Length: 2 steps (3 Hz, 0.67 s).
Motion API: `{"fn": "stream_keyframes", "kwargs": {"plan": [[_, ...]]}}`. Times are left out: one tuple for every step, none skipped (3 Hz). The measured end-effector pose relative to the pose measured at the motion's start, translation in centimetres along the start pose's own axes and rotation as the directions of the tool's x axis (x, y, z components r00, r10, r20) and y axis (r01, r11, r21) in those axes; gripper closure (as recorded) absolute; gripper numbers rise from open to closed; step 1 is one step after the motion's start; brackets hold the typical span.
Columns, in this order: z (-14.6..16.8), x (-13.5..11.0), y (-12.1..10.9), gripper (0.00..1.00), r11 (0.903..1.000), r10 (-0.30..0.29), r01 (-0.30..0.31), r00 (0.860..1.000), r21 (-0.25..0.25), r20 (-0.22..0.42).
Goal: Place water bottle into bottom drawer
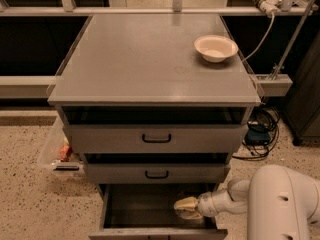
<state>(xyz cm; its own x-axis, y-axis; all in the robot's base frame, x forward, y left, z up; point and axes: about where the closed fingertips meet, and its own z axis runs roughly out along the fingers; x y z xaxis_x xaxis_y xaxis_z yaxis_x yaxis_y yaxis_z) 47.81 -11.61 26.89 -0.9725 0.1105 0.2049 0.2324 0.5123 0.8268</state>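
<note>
The robot's gripper is inside the open bottom drawer [145, 204], behind the drawer's front edge, so it should keep gently moving the water bottle in until the bottle touches the drawer's bottom [163, 216], then let go.
The bottom drawer [125, 211] is pulled open under the two shut grey drawers, and its dark inside shows. My gripper [187, 207] is low inside it, at the right half, reaching in from the right on the white arm [280, 204]. Its tip looks like a pale yellowish lump just above the drawer floor. The water bottle cannot be told apart from that tip, so it is hidden.
A white bowl [215, 47] sits at the back right of the cabinet top [150, 59]. The middle drawer [156, 173] and top drawer [156, 138] have black handles. A clear bin [57, 151] stands on the floor at left, and cables [260, 131] lie at right.
</note>
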Motion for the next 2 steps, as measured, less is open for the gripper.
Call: {"fn": "stream_keyframes", "kwargs": {"plan": [[1.0, -1.6, -0.2, 1.00, 0.9996, -0.027, 0.027, 1.000, 0.007, 0.012], [1.8, -2.7, -0.8, 1.00, 0.9994, -0.031, 0.031, 0.999, 0.017, 0.026]]}}
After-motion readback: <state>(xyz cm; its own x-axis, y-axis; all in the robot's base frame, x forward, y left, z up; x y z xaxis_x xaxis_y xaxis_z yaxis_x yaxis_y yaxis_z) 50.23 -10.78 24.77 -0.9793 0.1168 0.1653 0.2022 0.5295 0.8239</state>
